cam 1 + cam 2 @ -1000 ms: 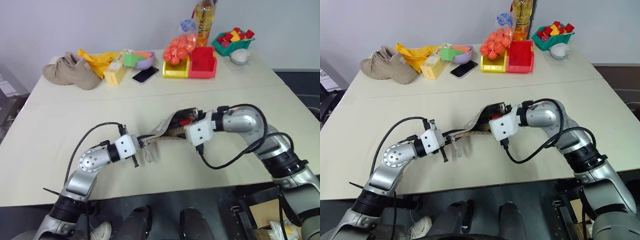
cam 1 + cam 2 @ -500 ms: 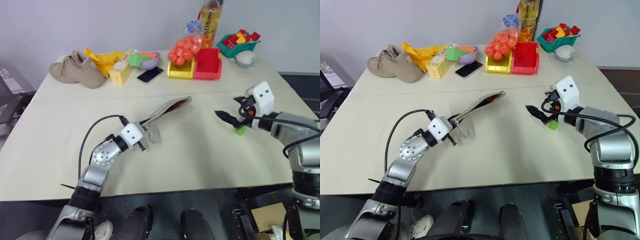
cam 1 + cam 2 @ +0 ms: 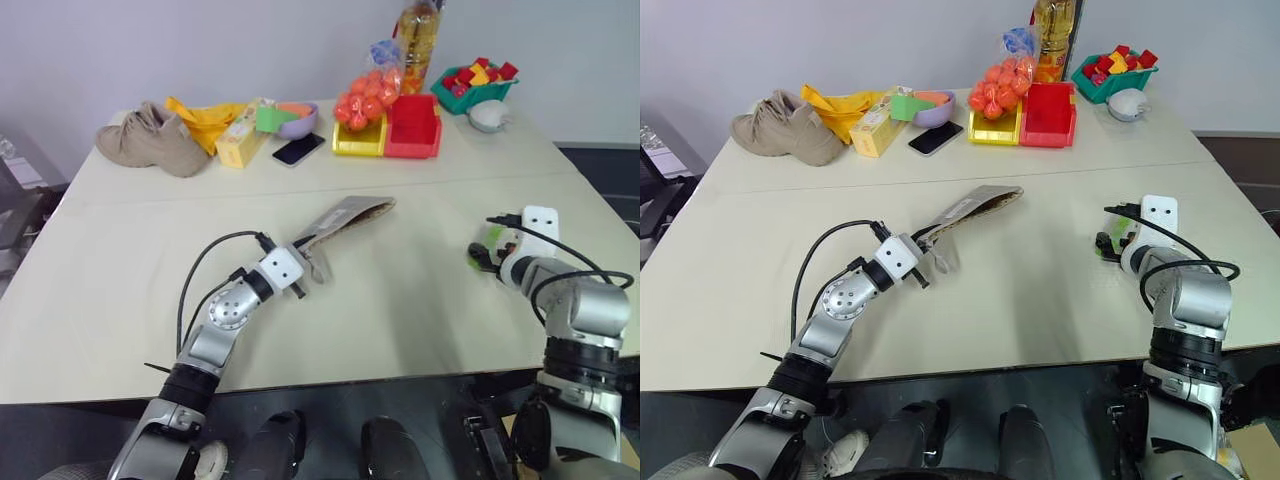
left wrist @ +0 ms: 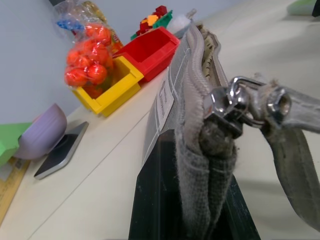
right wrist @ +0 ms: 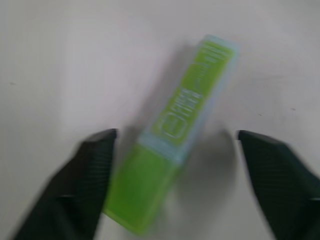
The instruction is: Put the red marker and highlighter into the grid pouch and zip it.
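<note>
I expect the highlighter [image 3: 493, 238] to slide inside lengthwise when my right gripper pushes it in, because the grid pouch's far end [image 3: 374, 208] bows open.
The grid pouch [image 3: 345, 217] lies tilted across the middle of the table, one end raised. My left gripper [image 3: 303, 266] is shut on that near end, and the left wrist view shows the grey fabric pinched between the black fingers [image 4: 155, 200] just under the metal zipper pull [image 4: 240, 100]. The light-green highlighter [image 5: 185, 125] lies flat on the table at the right. My right gripper [image 5: 175, 137] is open around it, one finger on each side, not touching it. From the head, the highlighter [image 3: 490, 237] shows just past the right gripper [image 3: 478, 258]. The red marker is hidden.
Along the far edge of the table are a tan shoe [image 3: 150, 140], a yellow cloth, a yellow box, a purple bowl, a phone [image 3: 292, 150], a yellow and a red bin [image 3: 412, 125], a bag of orange balls [image 3: 365, 95] and a green basket of blocks [image 3: 478, 85].
My right gripper has left the pouch, swung right and come down over the highlighter. The left gripper keeps its hold on the pouch, whose far end has sunk lower.
</note>
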